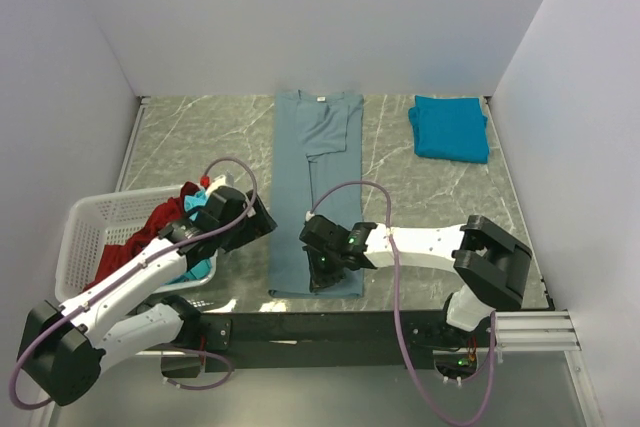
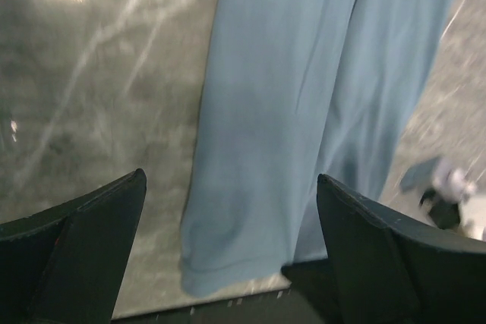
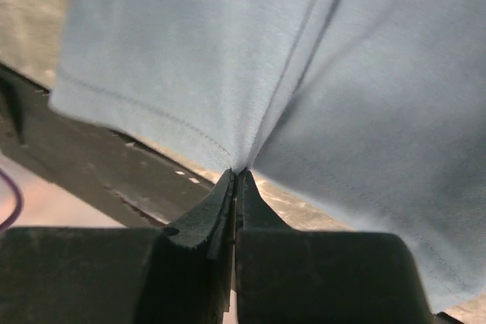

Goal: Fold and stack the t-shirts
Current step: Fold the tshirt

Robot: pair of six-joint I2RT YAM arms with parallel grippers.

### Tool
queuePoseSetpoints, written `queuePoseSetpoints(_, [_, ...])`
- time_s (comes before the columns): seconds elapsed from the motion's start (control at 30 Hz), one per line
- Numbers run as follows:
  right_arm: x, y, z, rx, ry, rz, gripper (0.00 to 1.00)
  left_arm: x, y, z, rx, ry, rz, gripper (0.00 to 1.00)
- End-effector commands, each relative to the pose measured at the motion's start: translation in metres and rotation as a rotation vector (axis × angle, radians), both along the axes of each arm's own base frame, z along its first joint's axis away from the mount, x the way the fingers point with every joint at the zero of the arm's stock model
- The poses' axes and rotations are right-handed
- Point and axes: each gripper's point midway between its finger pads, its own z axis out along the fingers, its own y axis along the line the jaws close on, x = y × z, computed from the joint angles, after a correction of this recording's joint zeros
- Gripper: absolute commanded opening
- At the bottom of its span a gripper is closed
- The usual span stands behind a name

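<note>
The grey-blue t-shirt has a loose slit (image 1: 311,183) running down its middle, so the near hem (image 1: 290,293) will droop there when the robot carries it toward the collar.
A large dusty grey-blue t-shirt (image 1: 315,177) lies folded into a long strip down the middle of the table, collar at the far end. My right gripper (image 1: 322,269) is shut on its near hem (image 3: 241,158), pinching a fold of cloth. My left gripper (image 1: 262,219) is open, just left of the strip; the hem corner (image 2: 228,256) lies on the table, well below its fingers. A folded teal-blue t-shirt (image 1: 450,127) lies at the far right. Red (image 1: 140,242) and turquoise (image 1: 200,269) shirts sit in the basket.
The white lattice laundry basket (image 1: 85,222) stands at the near left under my left arm. White walls close in the table on three sides. A black rail (image 1: 330,327) runs along the near edge.
</note>
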Motion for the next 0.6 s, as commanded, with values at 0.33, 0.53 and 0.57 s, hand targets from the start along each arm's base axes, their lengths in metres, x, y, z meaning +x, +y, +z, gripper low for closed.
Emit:
queuePoseSetpoints(0.33, [-0.003, -0.007, -0.004, -0.013, -0.001, -0.044, 0.3, -0.104, -0.026, -0.04, -0.094, 0.285, -0.256, 0.97])
queuePoseSetpoints(0.53, [0.015, -0.019, 0.037, -0.009, -0.132, -0.079, 0.48, -0.128, -0.04, -0.045, -0.215, 0.316, -0.333, 0.93])
queuePoseSetpoints(0.57, [0.02, -0.024, 0.042, -0.016, -0.156, -0.099, 0.59, -0.133, -0.041, -0.05, -0.228, 0.335, -0.341, 0.92])
